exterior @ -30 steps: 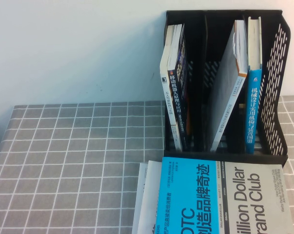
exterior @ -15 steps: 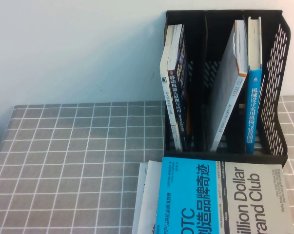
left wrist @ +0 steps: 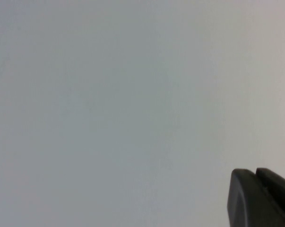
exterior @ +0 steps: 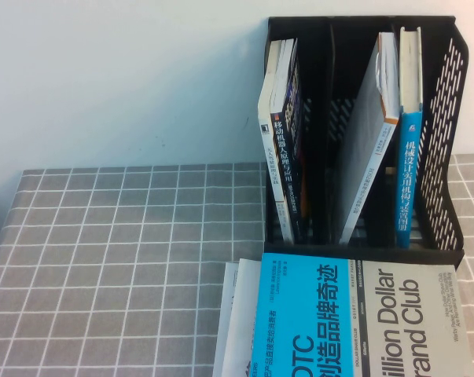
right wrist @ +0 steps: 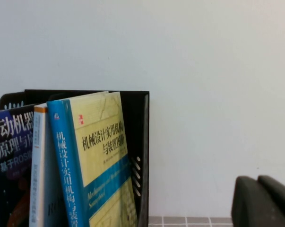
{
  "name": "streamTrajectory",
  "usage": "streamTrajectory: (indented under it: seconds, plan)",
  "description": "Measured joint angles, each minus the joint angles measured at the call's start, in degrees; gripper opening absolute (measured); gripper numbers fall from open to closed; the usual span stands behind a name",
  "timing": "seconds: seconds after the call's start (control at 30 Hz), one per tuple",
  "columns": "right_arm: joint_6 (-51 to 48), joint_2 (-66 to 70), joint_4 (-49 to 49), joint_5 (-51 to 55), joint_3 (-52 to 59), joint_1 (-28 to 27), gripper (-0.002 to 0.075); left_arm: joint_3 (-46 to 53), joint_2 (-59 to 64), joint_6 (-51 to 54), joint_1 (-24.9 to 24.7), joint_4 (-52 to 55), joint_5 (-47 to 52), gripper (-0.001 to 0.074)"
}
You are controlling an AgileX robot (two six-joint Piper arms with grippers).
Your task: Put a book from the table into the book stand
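The DTC book is lying flat and the white book's edge [exterior: 240, 322] sticks out from under it, so the robot's right gripper should first push the DTC book [exterior: 463, 318] toward the left gripper.
The blue and silver-grey DTC book [exterior: 354, 322] lies flat on the grid-cloth table [exterior: 111, 259], just in front of the black book stand [exterior: 449, 118]. The stand's left slot holds upright books [exterior: 284, 133]. A white book [exterior: 370, 133] leans in the middle slot and a slim blue-spined book [exterior: 409, 133] stands at the right. Neither arm shows in the high view. My left gripper [left wrist: 254, 171] is shut and empty, facing a blank wall. My right gripper [right wrist: 256, 179] is shut and empty, off to the side of the stand [right wrist: 143, 156].
A white book [exterior: 233, 314] lies under the DTC book, its edge sticking out on the left. A white wall stands behind the table. Bare grid cloth spreads left of the stand.
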Motion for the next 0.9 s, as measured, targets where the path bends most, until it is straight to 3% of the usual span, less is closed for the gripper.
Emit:
streamTrajectory:
  seconds: [0.43,0.9]
  plan:
    - [-1.44,0.0,0.14,0.07,0.0,0.0,-0.0003,0.0,-0.13,0.21,0.0,0.0,0.08,-0.0003]
    - [-2.52,0.0,0.14,11.19,0.0,0.0,-0.0003,0.0,-0.22,-1.6,0.0,1.64,22.75,-0.0003]
